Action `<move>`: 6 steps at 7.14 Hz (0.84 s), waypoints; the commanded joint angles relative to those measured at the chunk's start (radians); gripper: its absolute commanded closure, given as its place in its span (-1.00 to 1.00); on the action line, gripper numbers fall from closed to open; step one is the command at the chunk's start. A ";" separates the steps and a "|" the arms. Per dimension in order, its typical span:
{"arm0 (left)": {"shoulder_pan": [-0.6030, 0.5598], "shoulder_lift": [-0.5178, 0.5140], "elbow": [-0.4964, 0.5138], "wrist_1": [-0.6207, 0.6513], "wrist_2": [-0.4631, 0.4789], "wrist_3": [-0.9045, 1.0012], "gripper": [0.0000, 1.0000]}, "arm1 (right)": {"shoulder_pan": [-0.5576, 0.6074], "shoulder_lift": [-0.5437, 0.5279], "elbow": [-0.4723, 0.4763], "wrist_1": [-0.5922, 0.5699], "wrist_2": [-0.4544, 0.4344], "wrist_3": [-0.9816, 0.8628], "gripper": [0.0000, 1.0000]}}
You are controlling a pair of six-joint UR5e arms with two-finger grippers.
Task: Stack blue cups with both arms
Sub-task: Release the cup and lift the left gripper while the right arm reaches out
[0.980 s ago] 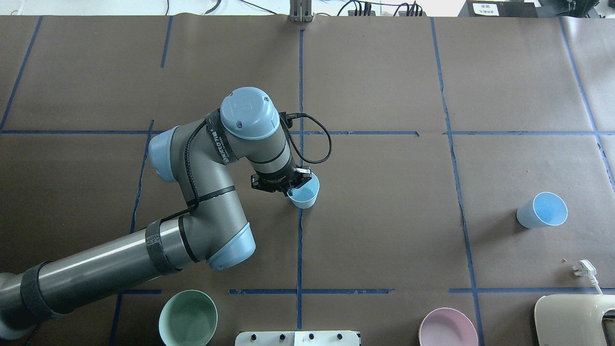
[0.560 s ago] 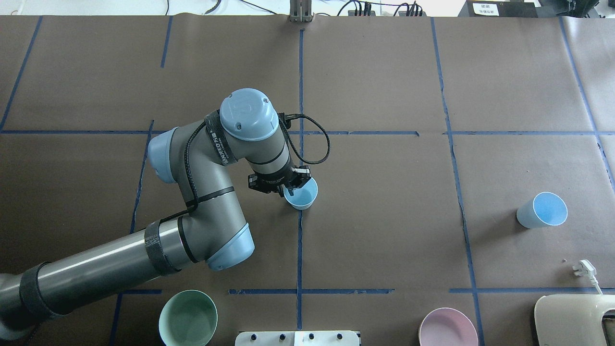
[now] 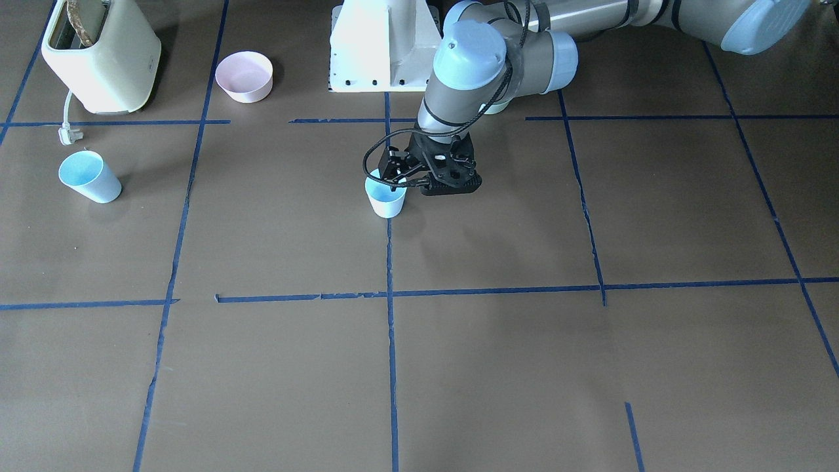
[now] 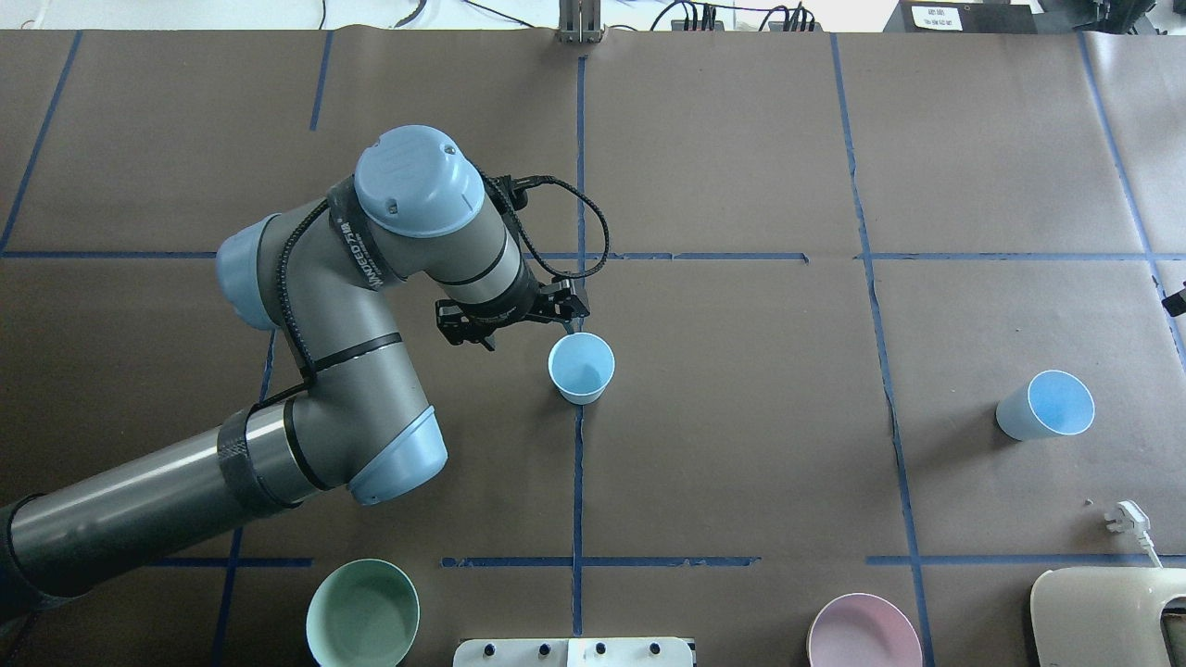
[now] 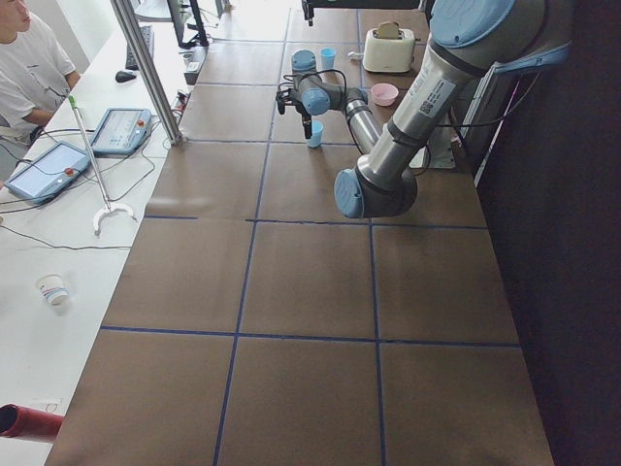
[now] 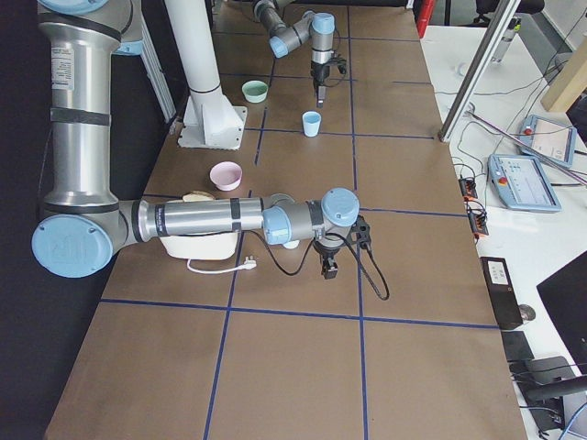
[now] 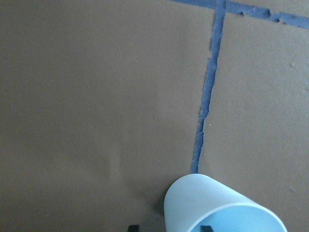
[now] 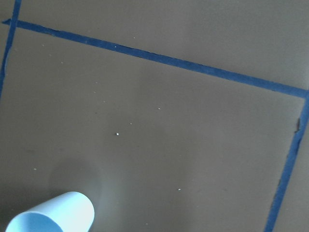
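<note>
The second blue cup (image 3: 90, 177) gets narrower toward its base (image 3: 109, 192). It will go down nearly to its rim when I lower it into the pale-blue cup.
One pale-blue cup (image 4: 581, 368) stands upright on the table's blue centre line; it also shows in the front view (image 3: 385, 196) and at the bottom of the left wrist view (image 7: 222, 208). My left gripper (image 4: 528, 331) is open and empty, raised just above and beside this cup, not touching it. The second blue cup (image 4: 1047, 405) stands at the right side, near the plug, and shows in the right wrist view (image 8: 50, 215). My right gripper (image 6: 327, 269) hangs low near that cup. It is open.
A mint-green bowl (image 4: 361, 613) and a pink bowl (image 4: 864, 632) sit at the near edge. A cream toaster (image 4: 1107, 616) with its plug (image 4: 1126, 519) is at the near right. The white pedestal base (image 3: 383, 46) stands between the bowls.
My left gripper has let go of the centre cup and moved up and away to the left. The cup stays upright on the line. The right cup has not moved.
</note>
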 commanded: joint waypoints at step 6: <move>-0.036 0.052 -0.062 0.001 -0.001 -0.002 -1.00 | -0.294 -0.152 0.023 0.566 -0.110 0.591 -0.97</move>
